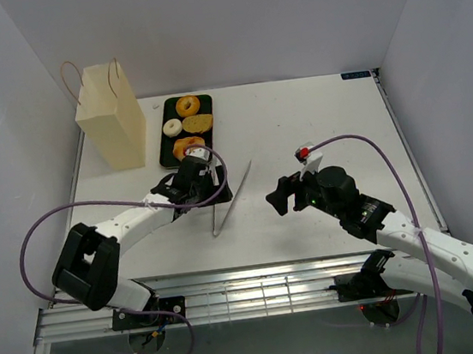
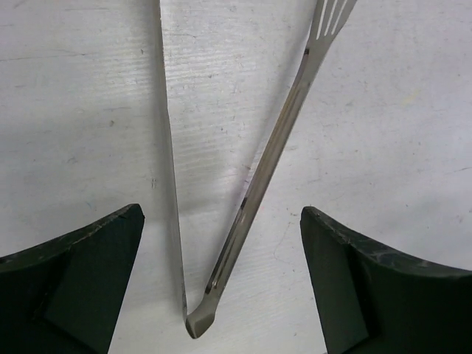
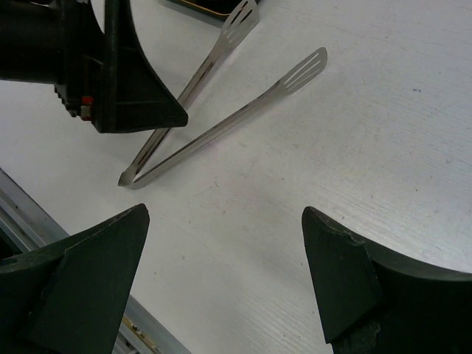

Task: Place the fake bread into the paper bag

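Observation:
My left gripper has both arms of the tongs (image 2: 254, 193) inside its open fingers near the hinge end (image 1: 216, 231). It should go down next and close across both arms.
The fake bread lies on a black tray (image 1: 165, 153) at the back: an orange-brown ring (image 1: 187, 106), a white ring (image 1: 172, 127), a flat tan piece (image 1: 198, 123) and a golden bun (image 1: 186, 146), which my left wrist partly covers. The cream paper bag (image 1: 111, 115) stands upright to the left of the tray. My left gripper (image 2: 221, 212) is open, low over the table, with the hinge end of metal tongs (image 2: 198, 318) lying between its fingers, untouched. My right gripper (image 3: 225, 212) is also open and holds nothing, a short way right of the tongs (image 3: 221, 122).
The tongs (image 1: 230, 197) lie spread open on the white table, hinge toward the near edge. A metal rail (image 1: 251, 292) runs along the front edge. White walls close in the table on the left, back and right.

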